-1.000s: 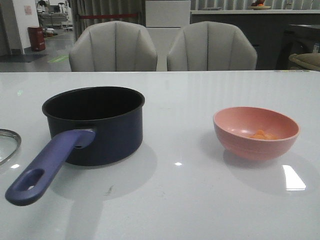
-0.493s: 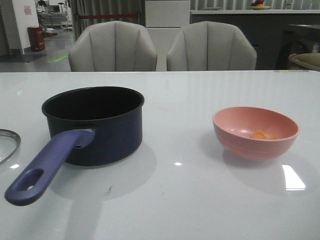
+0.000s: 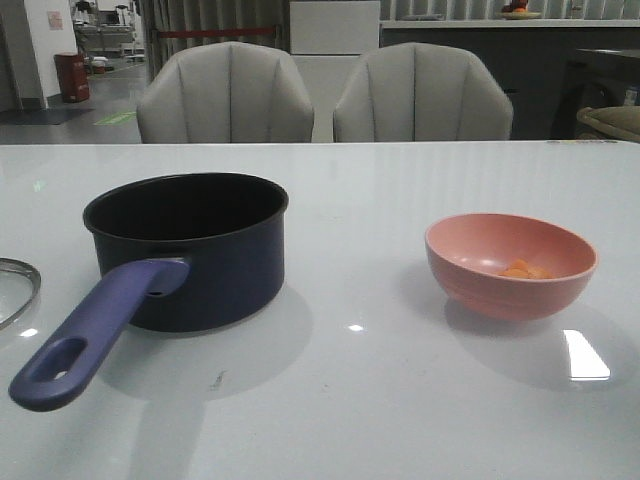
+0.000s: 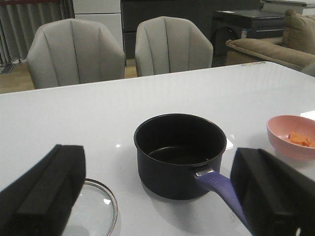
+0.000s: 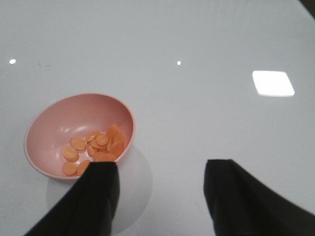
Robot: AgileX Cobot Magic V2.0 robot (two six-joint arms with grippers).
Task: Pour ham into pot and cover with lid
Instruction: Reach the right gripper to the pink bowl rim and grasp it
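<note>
The carrot slices [image 3: 525, 270] are lying loose in the wide salmon-pink bowl [image 3: 508, 290], so all the carrot will slide out when I pour and leave the bowl empty.
The dark navy pot [image 3: 187, 247] stands on the left of the table, empty, its purple-blue handle [image 3: 85, 335] pointing toward the front left. The ham [image 3: 525, 270] lies as orange slices in a salmon-pink bowl [image 3: 510, 265] on the right. Only the metal rim of the glass lid [image 3: 12, 290] shows at the left edge; its knob is hidden. In the left wrist view, my left gripper [image 4: 157, 191] is open above the table, short of the pot [image 4: 179, 155], with the lid [image 4: 96, 209] beside it. In the right wrist view, my right gripper [image 5: 162, 196] is open and empty, beside the bowl [image 5: 78, 135] holding the ham [image 5: 96, 147].
Two grey chairs [image 3: 225, 95] stand behind the table's far edge. A bright light reflection [image 3: 585, 355] lies on the glossy white tabletop [image 3: 380, 400] in front of the bowl. A sofa [image 4: 275, 46] shows beyond the table in the left wrist view.
</note>
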